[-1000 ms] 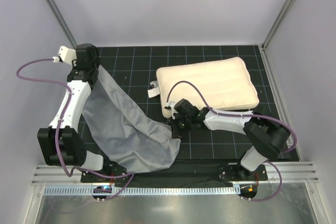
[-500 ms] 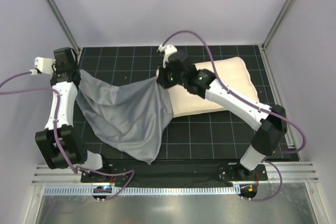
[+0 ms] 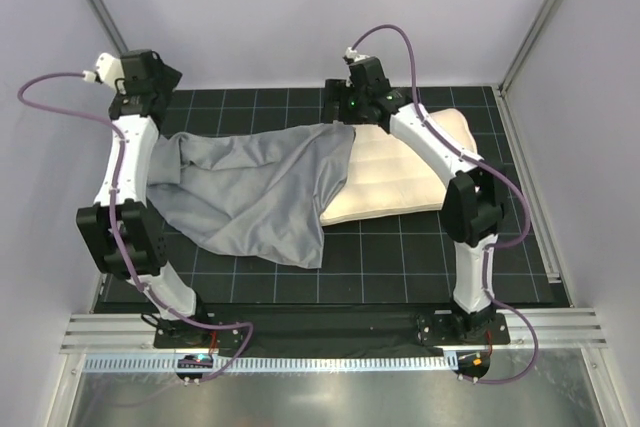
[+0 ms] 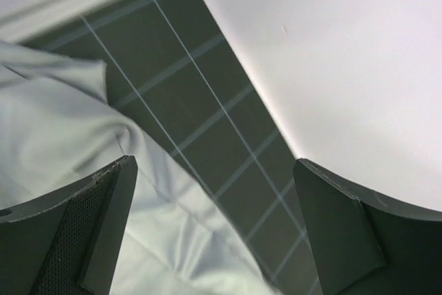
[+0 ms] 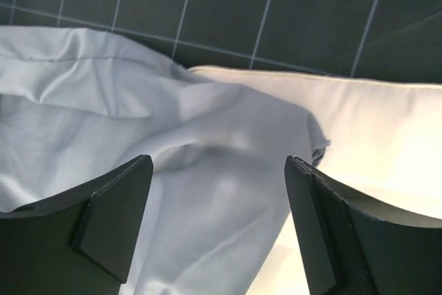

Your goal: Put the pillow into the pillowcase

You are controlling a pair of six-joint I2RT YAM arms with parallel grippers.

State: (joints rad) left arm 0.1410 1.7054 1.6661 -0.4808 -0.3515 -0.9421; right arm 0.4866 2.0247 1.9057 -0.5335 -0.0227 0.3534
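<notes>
The pillowcase's draped corner (image 3: 338, 143) rests loosely over the end of the pillow, so the robot's left gripper should hold the pillowcase (image 3: 303, 179) close to that end while the right gripper moves the pillow.
The blue-grey pillowcase (image 3: 250, 192) lies wrinkled on the dark grid mat, its right corner draped over the left end of the cream pillow (image 3: 410, 172). My left gripper (image 3: 148, 87) hovers at the back left corner, above the pillowcase's left edge (image 4: 55, 129). It (image 4: 214, 219) is open with nothing between its fingers (image 4: 90, 226). My right gripper (image 3: 350, 107) hangs over the draped corner, where the pillowcase (image 5: 173, 157) overlaps the pillow (image 5: 380, 122). This gripper (image 5: 217, 212) is also open and holds nothing.
The black grid mat (image 3: 400, 257) is bounded by white walls at the back and sides, with metal posts (image 3: 530, 27) at the corners. The left wall (image 4: 345, 53) is close beside my left gripper. Both arm bases sit on the rail (image 3: 330, 332) at the near edge.
Both grippers held the pillowcase lifted and stretched between them; both have now opened and let it drop over the mat and the pillow's left end. Both arms moved toward the back.
</notes>
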